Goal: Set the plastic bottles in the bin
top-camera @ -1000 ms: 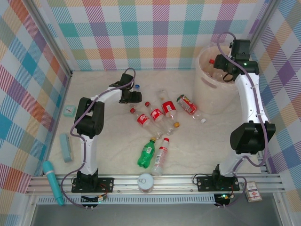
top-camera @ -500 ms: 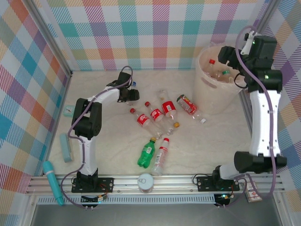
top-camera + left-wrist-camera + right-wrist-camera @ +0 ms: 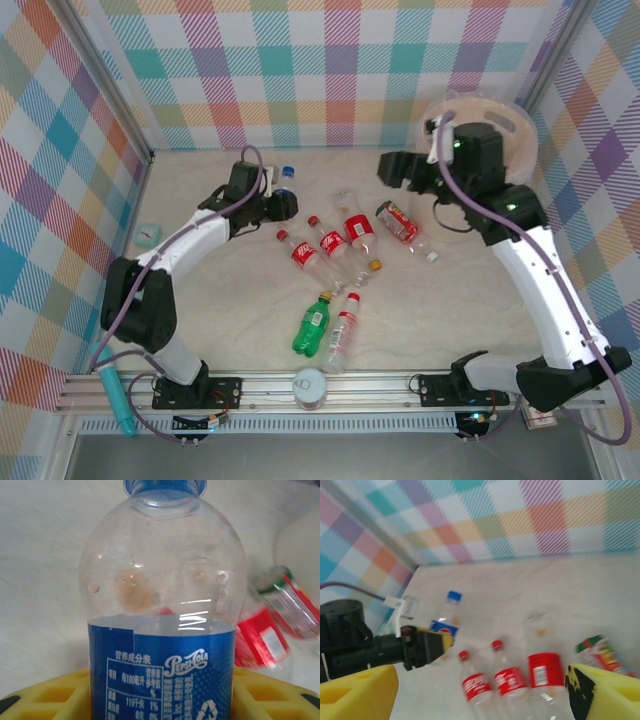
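The beige bin point(image 3: 492, 112) is far away from my left gripper, so my right gripper should grab the blue-capped bottle by its clear upper part point(image 3: 287, 183) and bring it to the bin.
My left gripper point(image 3: 281, 205) is shut on a blue-capped bottle point(image 3: 286, 181) with a blue label. In the left wrist view that bottle point(image 3: 160, 605) stands between the yellow fingers point(image 3: 45, 696). Three red-labelled bottles point(image 3: 328, 238) lie side by side mid-table, with a fourth point(image 3: 400, 222) to their right. A green bottle point(image 3: 314, 325) and a red-and-white one point(image 3: 343, 330) lie nearer the front. My right gripper point(image 3: 395, 168) hangs open above the table, left of the beige bin point(image 3: 505, 108). The right wrist view looks down on the red bottles point(image 3: 507, 675) and the left gripper point(image 3: 420, 645).
A teal stick point(image 3: 115, 395) lies at the front left. A round can top point(image 3: 311, 385) sits on the front rail. A small teal item point(image 3: 148, 235) rests by the left wall. Plaid walls close in three sides.
My right arm has swung from over the bin leftward and now hangs over the table. My left arm's elbow has dropped to the front left, with its gripper staying at the blue-capped bottle.
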Action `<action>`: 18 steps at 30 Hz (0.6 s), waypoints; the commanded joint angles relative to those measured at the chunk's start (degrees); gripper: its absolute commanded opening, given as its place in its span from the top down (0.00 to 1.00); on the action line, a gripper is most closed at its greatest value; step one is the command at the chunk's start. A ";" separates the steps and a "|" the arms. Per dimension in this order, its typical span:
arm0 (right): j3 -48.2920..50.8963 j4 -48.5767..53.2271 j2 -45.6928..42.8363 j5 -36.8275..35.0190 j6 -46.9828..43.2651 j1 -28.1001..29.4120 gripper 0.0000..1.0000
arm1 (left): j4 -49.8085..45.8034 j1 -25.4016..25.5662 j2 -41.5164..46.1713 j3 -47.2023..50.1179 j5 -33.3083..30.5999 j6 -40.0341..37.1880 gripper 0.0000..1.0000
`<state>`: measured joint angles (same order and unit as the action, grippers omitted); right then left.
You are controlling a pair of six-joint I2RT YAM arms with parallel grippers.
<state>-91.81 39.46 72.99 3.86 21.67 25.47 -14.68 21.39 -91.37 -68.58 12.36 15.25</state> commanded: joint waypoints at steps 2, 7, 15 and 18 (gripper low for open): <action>4.16 -5.97 3.97 2.65 5.86 4.99 0.14 | 3.69 2.25 7.44 5.63 6.24 0.94 0.53; 10.55 -17.01 8.53 13.80 12.72 5.46 0.11 | 9.94 4.90 15.42 14.10 12.16 2.63 0.53; 11.92 -26.67 17.81 22.29 18.77 6.14 0.10 | 20.04 6.84 19.98 19.44 16.29 8.95 0.53; 11.92 -29.14 20.36 24.38 20.05 6.79 0.10 | 22.79 7.55 18.25 19.27 17.35 10.44 0.53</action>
<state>-79.85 17.06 92.18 23.11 38.74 31.35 1.83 28.12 -72.36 -49.43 27.07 23.16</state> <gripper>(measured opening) 0.905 0.520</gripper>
